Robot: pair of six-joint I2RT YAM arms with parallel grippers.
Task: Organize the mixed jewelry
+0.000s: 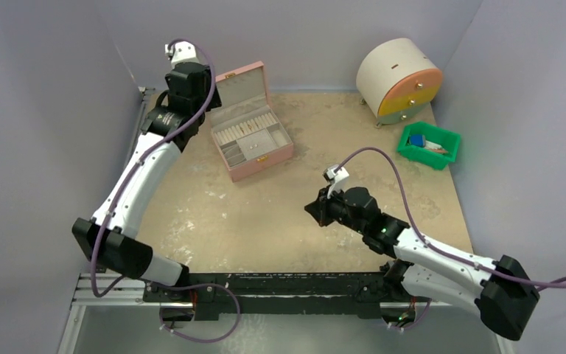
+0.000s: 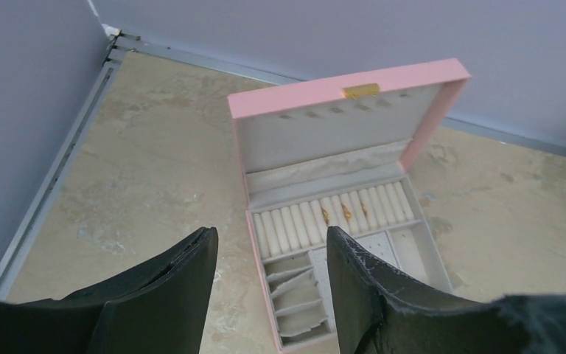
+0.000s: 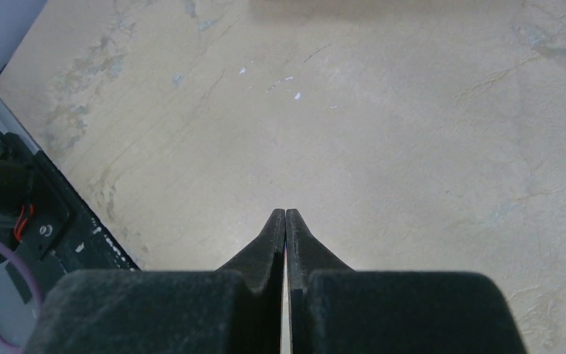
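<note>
Next, I close my left gripper, move it around behind the lid and push the lid shut, because the jewelry box's lid is standing up with its inside (image 1: 240, 97) toward my open left gripper.
The pink jewelry box (image 1: 259, 164) stands open at the back left of the table, lid up. In the left wrist view the box (image 2: 350, 81) shows white ring rolls with three small gold pieces of the mixed jewelry (image 2: 346, 213) tucked among them; the divided compartments at the front look empty. My left gripper (image 2: 271, 232) hangs open above the box's near left corner with nothing between its fingers. My right gripper (image 1: 312, 209) is low over bare tabletop at centre right, well apart from the box. Its jaws (image 3: 286, 214) are shut with nothing in them.
A round white drum (image 1: 400, 80) with yellow, orange and green drawer fronts stands at the back right. In front of it is a green bin (image 1: 429, 145) holding blue items. Grey walls close in the table; a metal rail (image 2: 51, 184) runs along its left edge.
</note>
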